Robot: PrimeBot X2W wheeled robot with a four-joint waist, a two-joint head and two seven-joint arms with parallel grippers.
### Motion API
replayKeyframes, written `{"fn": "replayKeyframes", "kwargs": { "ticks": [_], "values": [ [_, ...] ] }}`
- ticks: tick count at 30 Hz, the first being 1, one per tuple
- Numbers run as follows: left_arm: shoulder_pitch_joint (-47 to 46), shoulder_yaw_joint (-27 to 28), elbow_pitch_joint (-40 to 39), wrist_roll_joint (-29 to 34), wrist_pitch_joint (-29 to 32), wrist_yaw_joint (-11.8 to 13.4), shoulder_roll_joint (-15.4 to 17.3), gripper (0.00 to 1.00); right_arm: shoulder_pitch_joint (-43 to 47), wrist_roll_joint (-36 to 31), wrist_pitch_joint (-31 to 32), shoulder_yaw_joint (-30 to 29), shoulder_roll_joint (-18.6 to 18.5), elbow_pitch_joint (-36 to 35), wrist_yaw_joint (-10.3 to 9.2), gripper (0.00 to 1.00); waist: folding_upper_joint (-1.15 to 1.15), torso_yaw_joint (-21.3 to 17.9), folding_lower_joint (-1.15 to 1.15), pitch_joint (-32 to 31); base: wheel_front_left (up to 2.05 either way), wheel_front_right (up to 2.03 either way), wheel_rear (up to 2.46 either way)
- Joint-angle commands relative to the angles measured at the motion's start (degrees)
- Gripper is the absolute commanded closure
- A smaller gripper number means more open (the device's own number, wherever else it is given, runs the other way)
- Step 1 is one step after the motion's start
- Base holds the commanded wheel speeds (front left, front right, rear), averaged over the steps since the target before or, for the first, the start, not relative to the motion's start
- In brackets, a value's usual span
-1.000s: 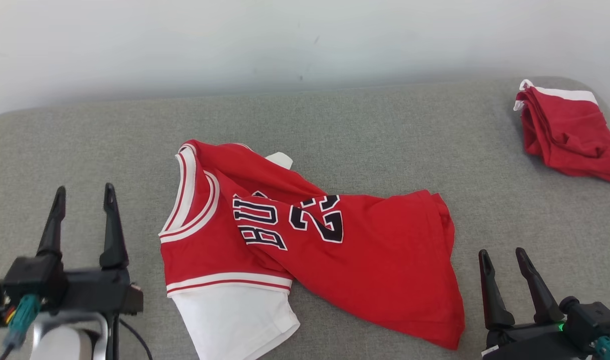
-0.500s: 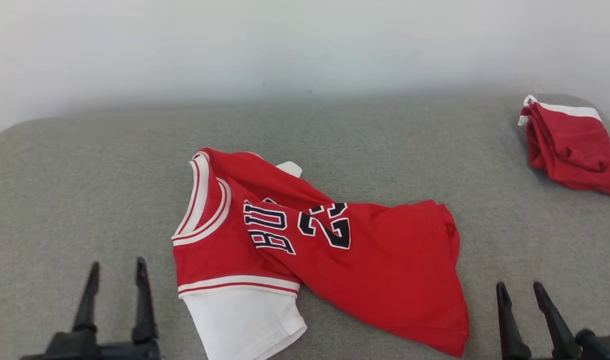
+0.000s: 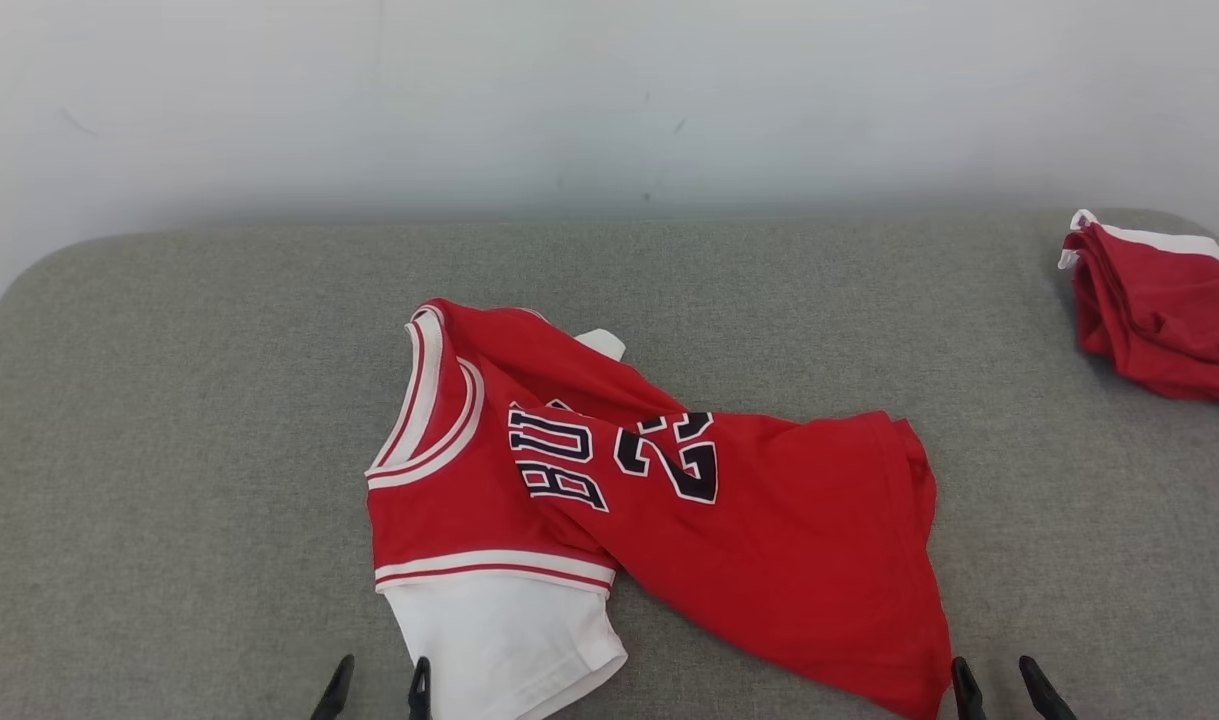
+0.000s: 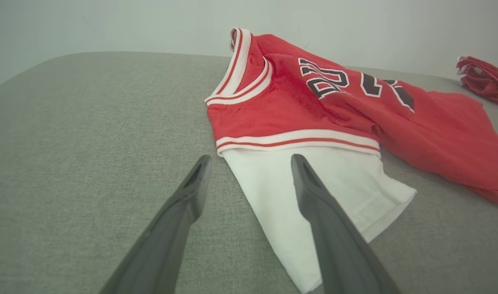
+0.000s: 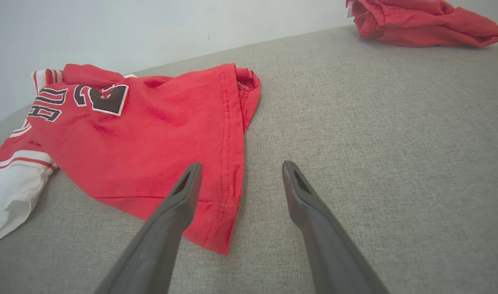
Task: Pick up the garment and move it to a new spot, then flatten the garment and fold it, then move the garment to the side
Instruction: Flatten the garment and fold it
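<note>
A white corner (image 3: pixel 601 343) shows from behind the red jersey's far edge (image 3: pixel 625 370), so I expect another white sleeve to come out when I lift the jersey.
The garment (image 3: pixel 669 510) is a red jersey with white trim, dark lettering and a white sleeve, lying crumpled in the middle of the grey surface (image 3: pixel 219 420). My left gripper (image 3: pixel 381 678) is open at the bottom edge, beside the white sleeve (image 4: pixel 314 192). In the left wrist view the left gripper (image 4: pixel 251 161) hovers over the sleeve's edge, empty. My right gripper (image 3: pixel 997 675) is open near the jersey's red hem corner. In the right wrist view the right gripper (image 5: pixel 240 167) straddles the hem (image 5: pixel 228 163), holding nothing.
A second red garment with white trim (image 3: pixel 1159 310) lies bunched at the far right edge of the surface, also seen as a red bundle (image 5: pixel 420 20). A pale wall (image 3: pixel 609 100) stands behind. Bare grey surface spreads to the left of the jersey.
The head camera has tilted up and the scene sits lower and rightward. Both grippers have dropped toward the bottom edge, with just their fingertips left in view. The jersey lies as before.
</note>
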Motion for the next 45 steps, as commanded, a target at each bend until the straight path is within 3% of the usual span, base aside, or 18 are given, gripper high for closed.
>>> {"fn": "replayKeyframes", "kwargs": {
  "ticks": [1,24,25,28,29,31,32,36,45],
  "values": [
    [0.61,-0.36,0.71,-0.20,-0.16,-0.11,-0.09,0.00,-0.68,0.41,0.12,0.38,-0.10,0.37,-0.16,0.00,0.00,-0.14,0.00,0.13,0.00,0.00,0.00],
    [-3.93,-7.71,17.39,-4.53,-0.12,-0.70,-1.43,0.00,-8.07,3.75,-0.76,6.83,-1.21,11.72,-0.16,0.00,0.00,-0.18,0.00,1.94,0.00,0.00,0.00],
    [-4.27,-8.19,18.17,-4.81,-0.09,-0.73,-1.44,0.00,-8.29,4.14,-0.69,7.03,-1.19,12.32,-0.16,0.13,0.00,-0.06,0.00,2.02,0.00,0.00,0.00],
    [-5.59,-9.70,20.70,-6.52,0.06,-0.98,-1.45,0.00,-8.99,5.02,-0.35,7.94,-1.46,13.75,-0.16,0.85,0.00,0.34,0.00,2.17,0.00,0.00,0.00],
    [-6.03,-10.55,21.96,-6.99,0.21,-1.10,-1.49,0.00,-9.33,4.90,-0.58,8.29,-1.70,13.61,-0.16,0.96,0.00,0.46,0.00,2.19,0.00,0.00,0.00],
    [-7.05,-11.70,23.33,-8.72,0.24,-1.34,-1.60,0.87,-9.56,4.83,-1.22,7.95,-1.78,13.06,-0.16,1.00,0.00,0.59,0.00,2.12,0.00,0.00,0.00],
    [-7.57,-12.08,23.52,-9.71,0.24,-1.44,-1.64,1.00,-9.41,4.96,-1.28,7.96,-1.69,12.98,-0.16,1.00,0.00,0.57,0.00,2.09,0.00,0.00,0.00],
    [-8.25,-12.39,22.11,-11.78,0.14,-1.17,-1.66,1.00,-9.06,4.87,-1.50,7.42,-2.49,12.55,-0.16,1.00,0.00,0.55,0.00,2.02,0.00,0.00,0.00],
    [-4.70,-6.00,5.65,-10.84,-0.16,0.43,-1.42,1.00,-6.58,4.11,-1.71,5.76,-3.28,2.58,-0.16,1.00,0.00,0.43,0.00,1.97,0.00,0.00,0.00]
  ]
}}
